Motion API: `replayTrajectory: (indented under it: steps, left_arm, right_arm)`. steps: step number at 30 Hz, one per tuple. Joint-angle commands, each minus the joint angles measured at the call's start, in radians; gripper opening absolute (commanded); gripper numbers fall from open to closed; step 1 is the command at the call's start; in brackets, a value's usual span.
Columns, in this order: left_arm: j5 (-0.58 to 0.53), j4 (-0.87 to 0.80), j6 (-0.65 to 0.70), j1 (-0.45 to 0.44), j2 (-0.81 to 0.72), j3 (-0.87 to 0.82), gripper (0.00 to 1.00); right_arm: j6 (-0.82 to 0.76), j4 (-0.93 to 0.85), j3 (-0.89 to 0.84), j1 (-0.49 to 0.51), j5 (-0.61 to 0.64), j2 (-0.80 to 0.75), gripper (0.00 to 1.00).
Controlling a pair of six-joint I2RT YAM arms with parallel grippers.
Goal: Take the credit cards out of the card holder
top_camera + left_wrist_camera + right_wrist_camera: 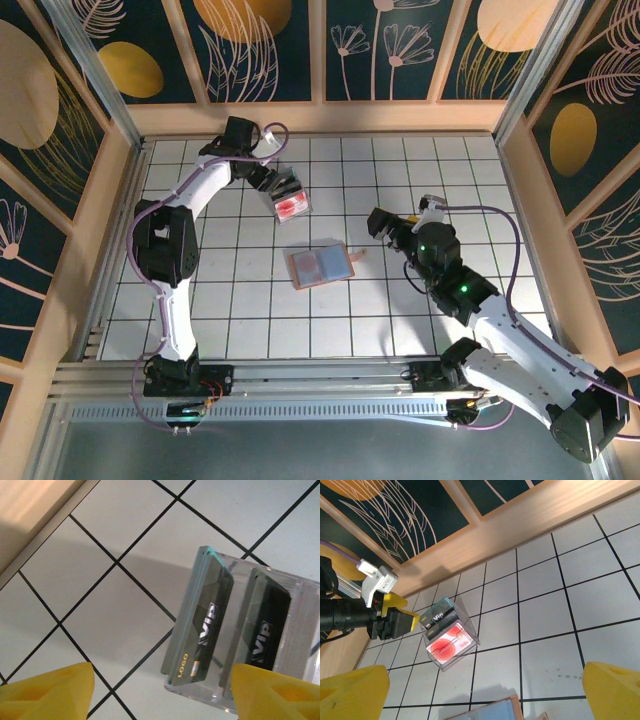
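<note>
My left gripper should take out a dark VIP card (204, 624), because it leans on the teal cards, and slide it in next to the other dark VIP cards (263, 630).
The card holder (320, 265) lies open on the tiled floor, grey-blue inside with a tan border; its top edge shows in the right wrist view (490, 712). A clear box (290, 205) holds credit cards: two dark VIP cards (205, 630) standing on edge and a red-and-white card (449, 642). My left gripper (273, 182) sits at the box's far-left side, open, its yellow fingertips (50, 692) wide of the cards and touching none. My right gripper (385, 225) hovers open to the right of the card holder with nothing between its fingers (615, 692).
A wooden wall (320, 118) runs along the back, close behind the left gripper and the box (451, 635). Side walls (520, 190) close in the tiled floor. White tiles lie bare between the box and the right gripper.
</note>
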Motion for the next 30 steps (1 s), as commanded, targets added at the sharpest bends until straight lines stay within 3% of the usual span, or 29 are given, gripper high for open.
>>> replayTrajectory:
  steps: [1,13,19,26,30]
  left_arm:
    - [-0.037,-0.04,0.009,0.002,0.039,0.042,0.74]
    - [-0.05,-0.092,0.015,0.002,0.148,0.156,0.72]
    - [-0.053,-0.1,0.016,0.002,0.158,0.177,0.52]
    - [-0.042,-0.093,0.007,0.002,0.13,0.166,0.42]
    - [-0.045,-0.067,0.006,0.002,0.108,0.14,0.25]
  right_arm:
    - [-0.012,0.031,0.016,0.009,0.012,0.001,0.99]
    - [-0.015,0.018,0.026,0.009,0.018,0.003,0.99]
    - [-0.01,0.016,0.022,0.009,0.026,-0.002,0.99]
    - [-0.007,0.023,0.017,0.011,0.021,0.0,0.99]
    - [-0.006,0.023,0.016,0.011,0.02,-0.003,0.99]
